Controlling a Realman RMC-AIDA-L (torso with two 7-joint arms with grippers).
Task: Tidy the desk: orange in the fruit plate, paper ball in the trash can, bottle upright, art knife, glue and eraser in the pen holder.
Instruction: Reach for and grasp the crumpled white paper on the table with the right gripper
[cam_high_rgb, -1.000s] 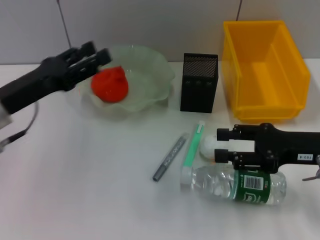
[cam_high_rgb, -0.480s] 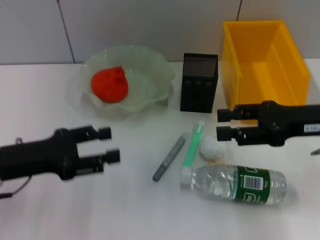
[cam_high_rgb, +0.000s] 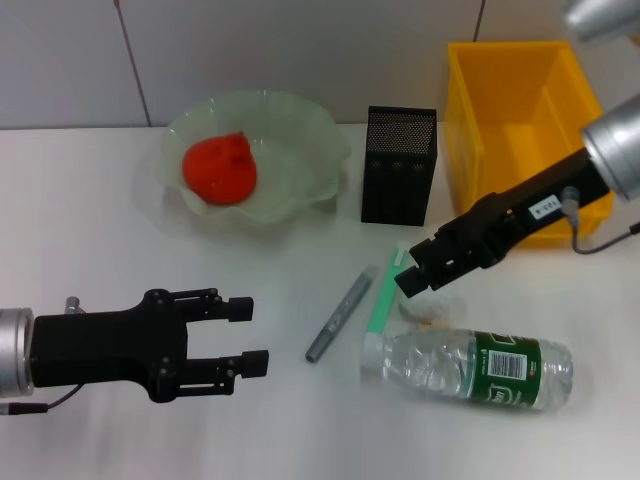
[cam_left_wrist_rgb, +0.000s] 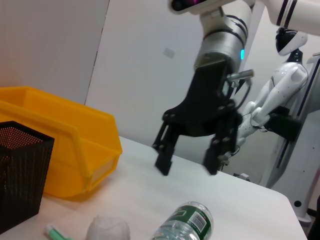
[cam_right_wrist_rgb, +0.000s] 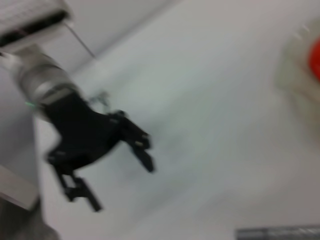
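Observation:
I expect the hidden eraser to come into view when I lift the clear bottle (cam_high_rgb: 470, 368), because a tan edge (cam_high_rgb: 434, 323) is peeking out between the bottle and the paper ball.
The orange (cam_high_rgb: 218, 167) lies in the pale green fruit plate (cam_high_rgb: 300, 115). My left gripper (cam_high_rgb: 250, 333) hovers open over bare table at the near left, holding nothing. My right gripper (cam_high_rgb: 413, 268) reaches in from the right and hangs open just above the white paper ball (cam_high_rgb: 437, 305), partly hiding it; the left wrist view shows that gripper (cam_left_wrist_rgb: 186, 167) with its jaws spread above the ball (cam_left_wrist_rgb: 107, 231). The clear bottle (cam_high_rgb: 470, 368) lies on its side. A grey marker pen and green art knife (cam_high_rgb: 338, 316) lie beside it. The eraser peeks out between the paper ball and the bottle.
A black mesh pen holder (cam_high_rgb: 398, 165) stands behind the art knife. The yellow bin (cam_high_rgb: 530, 140) sits at the back right, close to my right arm. A white humanoid robot (cam_left_wrist_rgb: 285, 75) stands beyond the table.
My left arm left the fruit plate and swung down to the near left table, then edged right. My right gripper turned and now tilts down over the paper ball.

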